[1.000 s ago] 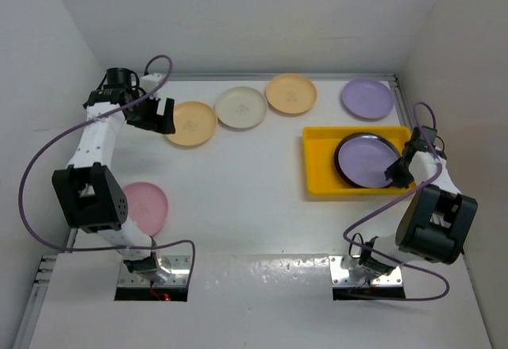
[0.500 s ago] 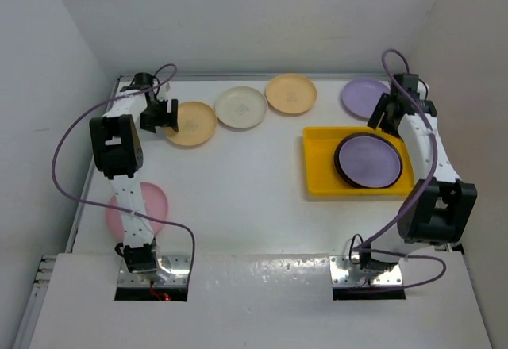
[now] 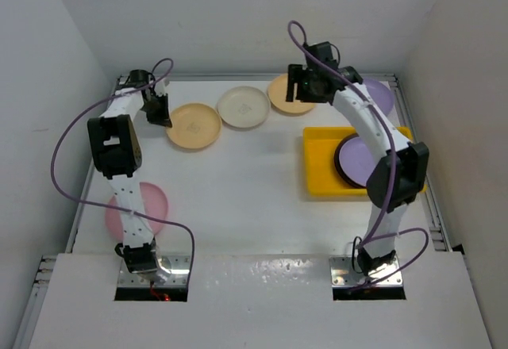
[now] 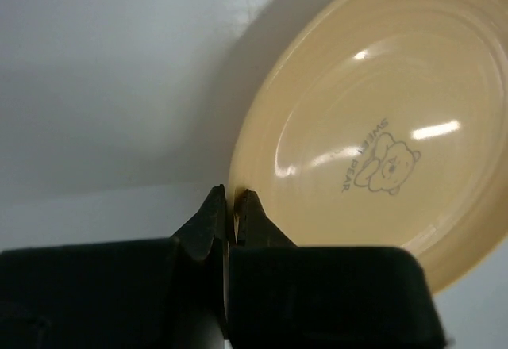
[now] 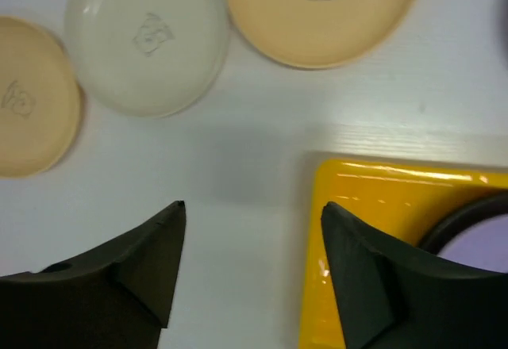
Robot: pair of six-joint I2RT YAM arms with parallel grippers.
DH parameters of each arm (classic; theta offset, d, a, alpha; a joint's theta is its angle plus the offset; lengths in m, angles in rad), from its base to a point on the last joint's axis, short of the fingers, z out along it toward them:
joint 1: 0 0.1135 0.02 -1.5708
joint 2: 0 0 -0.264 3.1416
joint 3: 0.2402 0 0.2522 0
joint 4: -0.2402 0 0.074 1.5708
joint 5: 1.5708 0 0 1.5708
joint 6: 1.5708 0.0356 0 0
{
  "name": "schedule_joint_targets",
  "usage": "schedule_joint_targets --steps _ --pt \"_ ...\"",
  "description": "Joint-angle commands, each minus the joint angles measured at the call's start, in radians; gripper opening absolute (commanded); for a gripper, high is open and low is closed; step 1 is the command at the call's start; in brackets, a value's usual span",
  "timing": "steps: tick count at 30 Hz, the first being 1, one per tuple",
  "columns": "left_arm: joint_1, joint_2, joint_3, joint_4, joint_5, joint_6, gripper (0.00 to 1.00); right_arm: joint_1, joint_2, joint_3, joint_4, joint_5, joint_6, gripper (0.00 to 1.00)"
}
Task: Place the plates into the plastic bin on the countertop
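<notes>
My gripper will lower the pale orange plate (image 3: 194,126) into the bin, and that plate should fit over and cover the lilac plate (image 3: 359,161) there, because both plates look equally wide.
My left gripper (image 3: 162,114) is shut on the left rim of a pale orange plate (image 3: 193,125) at the back left of the countertop (image 3: 238,182). In the left wrist view its fingertips (image 4: 232,203) pinch that plate's (image 4: 373,143) edge. My right gripper (image 3: 304,89) hangs open and empty, raised over the back middle. The right wrist view shows it (image 5: 254,206) above the bare countertop beside the yellow plastic bin (image 5: 381,206). The bin (image 3: 317,170) holds a dark-rimmed plate with a lilac plate (image 3: 355,162) on top.
A cream plate (image 3: 242,107) and a second pale orange plate (image 3: 286,99) lie along the back. A lilac plate (image 3: 379,95) sits at the back right, partly behind the right arm. A pink plate (image 3: 147,206) lies near the left arm. White walls bound the surface.
The left gripper has closed on the pale orange plate's rim. The right arm has swung from the bin's right side to the back middle, gripper open.
</notes>
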Motion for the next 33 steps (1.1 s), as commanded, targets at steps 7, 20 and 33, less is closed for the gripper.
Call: schedule_joint_targets --steps 7,20,33 --pt "-0.089 -0.394 0.043 -0.089 0.192 0.156 0.0 0.171 0.235 0.369 0.122 -0.271 0.027 0.84" --pt "-0.186 -0.395 0.116 -0.188 0.393 0.156 0.0 0.157 0.237 0.177 0.233 -0.285 0.097 0.58" --pt "-0.206 -0.404 0.088 -0.197 0.339 0.156 0.69 0.116 0.155 0.015 0.245 -0.253 0.19 0.0"
